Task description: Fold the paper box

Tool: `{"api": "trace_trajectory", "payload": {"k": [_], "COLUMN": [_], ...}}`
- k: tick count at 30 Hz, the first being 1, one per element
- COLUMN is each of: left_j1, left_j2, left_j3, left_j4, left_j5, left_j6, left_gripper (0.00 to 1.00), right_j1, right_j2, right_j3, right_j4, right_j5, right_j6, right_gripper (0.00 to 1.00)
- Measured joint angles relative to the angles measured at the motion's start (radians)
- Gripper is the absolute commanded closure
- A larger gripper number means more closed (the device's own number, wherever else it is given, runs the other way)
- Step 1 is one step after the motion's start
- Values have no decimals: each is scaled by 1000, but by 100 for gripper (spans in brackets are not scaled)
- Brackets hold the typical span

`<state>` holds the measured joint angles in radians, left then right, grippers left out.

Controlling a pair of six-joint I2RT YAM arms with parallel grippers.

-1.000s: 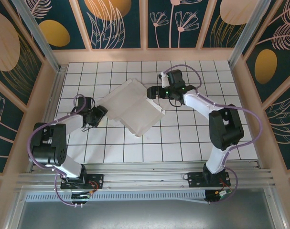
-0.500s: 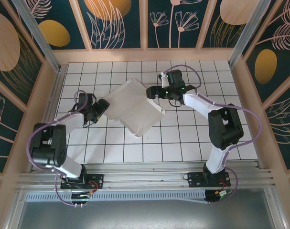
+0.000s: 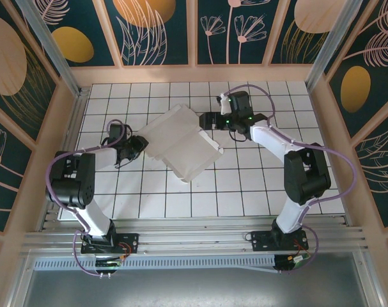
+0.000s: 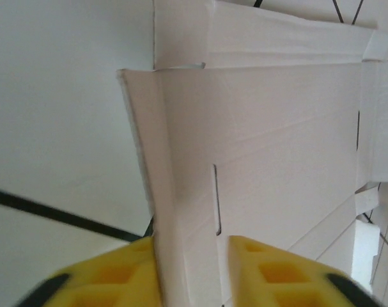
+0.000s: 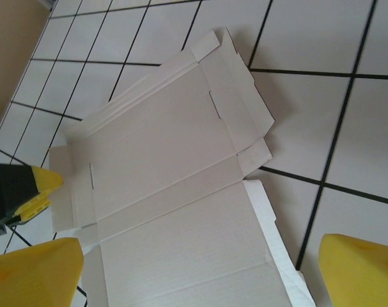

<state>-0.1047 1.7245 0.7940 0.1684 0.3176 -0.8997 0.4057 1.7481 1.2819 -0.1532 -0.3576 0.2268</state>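
I expect the near panel (image 3: 192,155) to swing around too when I turn the far panel, because an unbroken creased strip (image 5: 169,202) joins both panels of the paper box.
The white paper box (image 3: 181,144) lies opened out and slanted across the middle tiles, its inner panels facing up and some edge flaps raised. My left gripper (image 3: 140,144) is at the box's left edge. In the left wrist view its yellow fingers (image 4: 110,275) sit on either side of an upright side flap (image 4: 181,192) of the box, still apart. My right gripper (image 3: 209,120) hovers over the box's far right corner. Its jaws (image 5: 200,252) stand wide open above the flat panels (image 5: 168,192), with nothing between them.
The white gridded table (image 3: 257,185) is ringed by a low wooden wall (image 3: 200,73). From the right wrist, the left gripper's yellow tip (image 5: 34,185) shows at the box's far edge. Bare tiles lie in front of the box and to the right.
My left gripper moved in to the box's left edge and opened wider, but has not yet closed on the raised flap. The right gripper shifted slightly away and stayed open.
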Motion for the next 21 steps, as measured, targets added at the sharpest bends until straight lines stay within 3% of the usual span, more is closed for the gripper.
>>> {"api": "trace_trajectory", "payload": {"k": [3, 12, 18, 21], "left_j1": [0, 0, 0, 0], "left_j2": [28, 47, 89, 130], "left_j3": [35, 123, 159, 181], "left_j4": [6, 128, 256, 320], "left_j5": [17, 118, 221, 263], "left_j6": [84, 402, 566, 616], "left_gripper": [100, 100, 100, 100], "right_j1": [-61, -217, -220, -213], "right_j2": [17, 223, 295, 316], "right_j3": [11, 175, 204, 206], "right_j4": [5, 21, 70, 106], "right_j5": [-20, -141, -269, -298], "right_j6": [-1, -32, -97, -125], "right_gripper": [5, 5, 5, 11]}}
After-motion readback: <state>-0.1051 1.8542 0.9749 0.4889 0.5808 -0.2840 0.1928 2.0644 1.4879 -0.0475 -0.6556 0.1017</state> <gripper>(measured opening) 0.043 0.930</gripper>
